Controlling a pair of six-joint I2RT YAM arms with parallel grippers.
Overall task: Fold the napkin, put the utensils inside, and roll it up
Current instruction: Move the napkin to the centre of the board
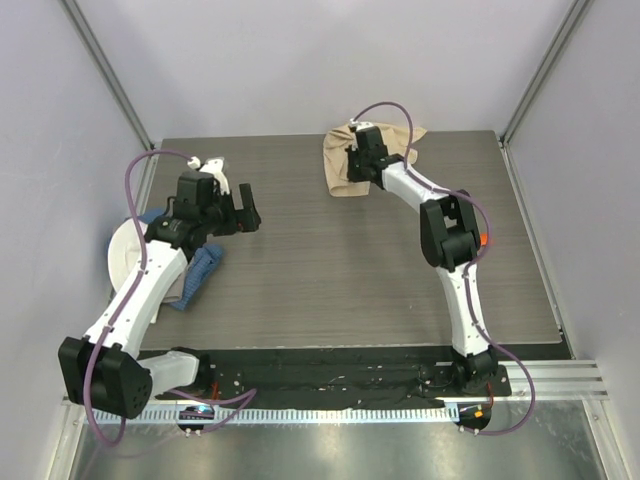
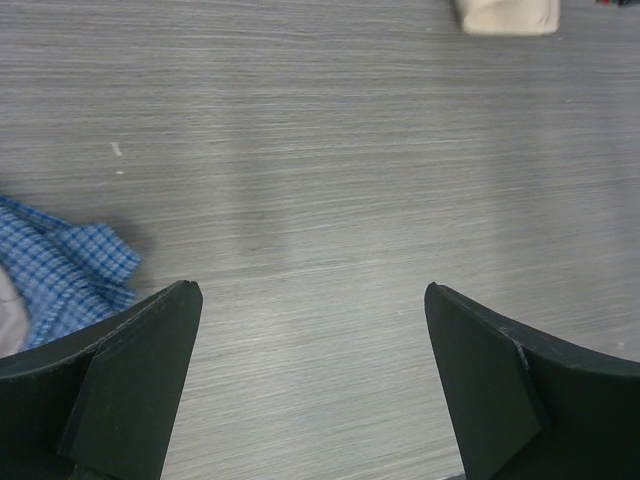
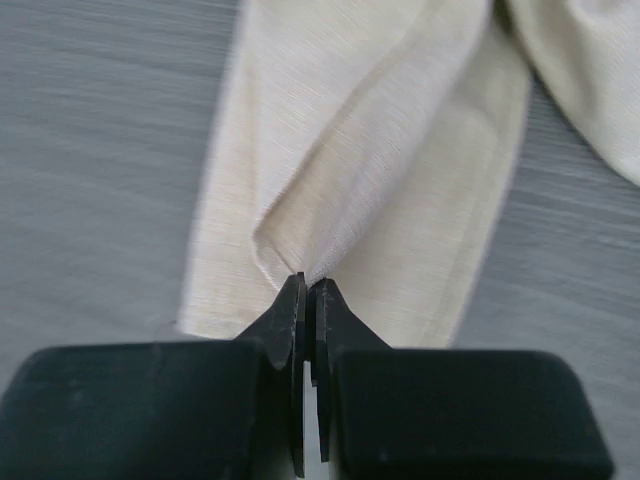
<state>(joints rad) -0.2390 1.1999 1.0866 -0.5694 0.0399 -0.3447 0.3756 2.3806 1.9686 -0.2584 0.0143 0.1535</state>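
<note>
The robot's right gripper is shut on the beige napkin's fold (image 3: 335, 205) and should next pull it toward the middle of the board, where its open left gripper will close on the napkin's left side (image 1: 329, 164).
The beige napkin (image 1: 345, 170) lies crumpled at the back of the table, right of centre. My right gripper (image 1: 360, 160) is down on it. In the right wrist view the gripper (image 3: 308, 283) is shut on a raised fold of the napkin (image 3: 380, 150). My left gripper (image 1: 249, 210) hovers open and empty over bare table at the left. In the left wrist view the gripper (image 2: 311, 290) has wide-apart fingers, and a corner of the napkin (image 2: 505, 15) shows far ahead. An orange utensil shows at the right of the table, partly behind my right arm.
A blue checked cloth (image 1: 200, 272) lies at the left by a white plate (image 1: 122, 250), under my left arm. The cloth also shows at the left edge of the left wrist view (image 2: 60, 270). Walls stand around the dark wood-grain tabletop (image 1: 330, 270).
</note>
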